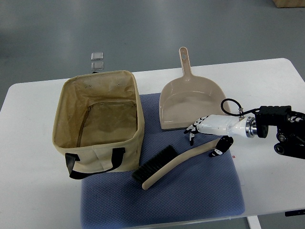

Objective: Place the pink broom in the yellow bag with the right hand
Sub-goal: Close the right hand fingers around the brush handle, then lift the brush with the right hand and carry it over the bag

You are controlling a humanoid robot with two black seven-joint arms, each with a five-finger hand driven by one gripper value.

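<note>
I expect the broom's handle (190,153) to lean against the bag's rim when I lower the broom in, because the pink broom is longer than the yellow bag's bottom (109,125).
The pink broom (177,163) lies flat on the blue mat (190,198), its black bristles (153,165) toward the bag and its curved handle running up to the right. The yellow bag (102,155) stands open and empty at the left, with black straps at its front. My right hand (206,138) comes in from the right edge and sits over the handle's far end. Its fingers (193,132) are spread above the handle and the thumb (219,147) rests at the handle tip. They are not closed around it.
A pink dustpan (188,102) lies just behind the hand, its handle pointing away. Two small clear blocks (97,61) sit behind the bag by the far edge of the white table (28,191).
</note>
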